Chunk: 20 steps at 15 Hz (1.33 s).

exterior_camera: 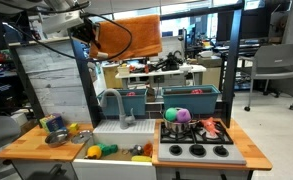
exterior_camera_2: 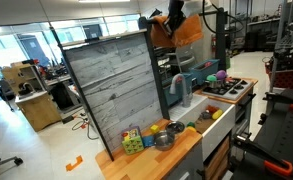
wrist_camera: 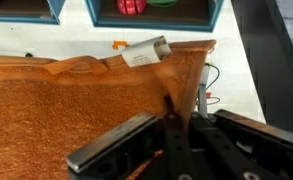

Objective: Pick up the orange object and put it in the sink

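Note:
The orange cloth (exterior_camera: 129, 37) is spread out high behind the teal bins, so the robot's gripper should swing back and hang the cloth above the sink (exterior_camera: 120, 151) before it opens.
The orange cloth (exterior_camera: 126, 36) hangs over the black top rail of the toy kitchen, pinched near one end by my gripper. In an exterior view it shows as an orange sheet (exterior_camera_2: 184, 28) under the gripper (exterior_camera_2: 164, 20). In the wrist view the cloth (wrist_camera: 66, 110) fills the left and middle, and a fold of it runs down between my shut fingers (wrist_camera: 176, 112). A white label (wrist_camera: 144, 52) sits at its upper edge. The white sink (exterior_camera: 121, 135) with the grey curved faucet (exterior_camera: 114, 103) lies below, in the wooden counter. It also shows in an exterior view (exterior_camera_2: 208, 115).
Two teal bins (exterior_camera: 191, 98) stand behind the sink. A black stove (exterior_camera: 196, 140) with toy foods is beside it. A metal pot (exterior_camera: 56, 128) and small toys sit on the counter. A tall grey board (exterior_camera_2: 116, 85) backs the counter.

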Motion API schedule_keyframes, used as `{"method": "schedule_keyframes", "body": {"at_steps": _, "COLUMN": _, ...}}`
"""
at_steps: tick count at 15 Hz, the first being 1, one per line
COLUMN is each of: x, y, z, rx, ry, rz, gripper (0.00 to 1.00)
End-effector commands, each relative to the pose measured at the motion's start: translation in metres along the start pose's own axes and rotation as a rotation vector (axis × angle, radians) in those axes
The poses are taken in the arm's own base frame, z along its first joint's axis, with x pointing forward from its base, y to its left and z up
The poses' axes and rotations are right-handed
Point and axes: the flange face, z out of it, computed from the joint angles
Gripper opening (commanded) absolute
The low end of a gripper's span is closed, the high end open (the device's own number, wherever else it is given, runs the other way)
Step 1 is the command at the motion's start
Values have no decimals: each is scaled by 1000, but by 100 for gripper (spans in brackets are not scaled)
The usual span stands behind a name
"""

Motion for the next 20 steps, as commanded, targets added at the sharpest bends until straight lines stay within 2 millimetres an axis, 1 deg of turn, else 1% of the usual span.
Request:
{"method": "schedule_keyframes", "body": {"at_steps": 1, "x": -38, "y": 18, "z": -15, "rx": -30, "ry": -150, "rz": -8, "gripper": 1}}
{"method": "schedule_keyframes", "body": {"at_steps": 5, "x": -89, "y": 47, "z": -5, "rx": -143, "ry": -384, "rz": -53, "gripper": 1}}
{"method": "schedule_keyframes", "body": {"at_steps": 7, "x": -112, "y": 56, "z": 1, "rx": -200, "ry": -478, "rz": -78, "gripper": 1}}
{"method": "schedule_keyframes", "body": {"at_steps": 10, "x": -137, "y": 54, "z": 7, "rx": -273, "ry": -618, "rz": -109, "gripper": 1}}
{"method": "schedule_keyframes", "body": {"at_steps": 12, "x": -143, "y": 44, "z": 9, "rx": -257, "ry": -646, "rz": -119, "gripper": 1}}
{"method": "schedule_keyframes", "body": {"at_steps": 13, "x": -139, "y": 38, "z": 10, "rx": -238, "ry": -637, "rz": -105, "gripper": 1}}
{"method": "schedule_keyframes", "body": {"at_steps": 16, "x": -108, "y": 23, "z": 9, "rx": -162, "ry": -567, "rz": -14, "gripper": 1}}
{"method": "schedule_keyframes", "body": {"at_steps": 18, "x": -80, "y": 20, "z": 8, "rx": -105, "ry": -532, "rz": 88, "gripper": 1}}
{"method": "schedule_keyframes", "body": {"at_steps": 20, "x": -55, "y": 22, "z": 7, "rx": -67, "ry": -500, "rz": 173, "gripper": 1}}
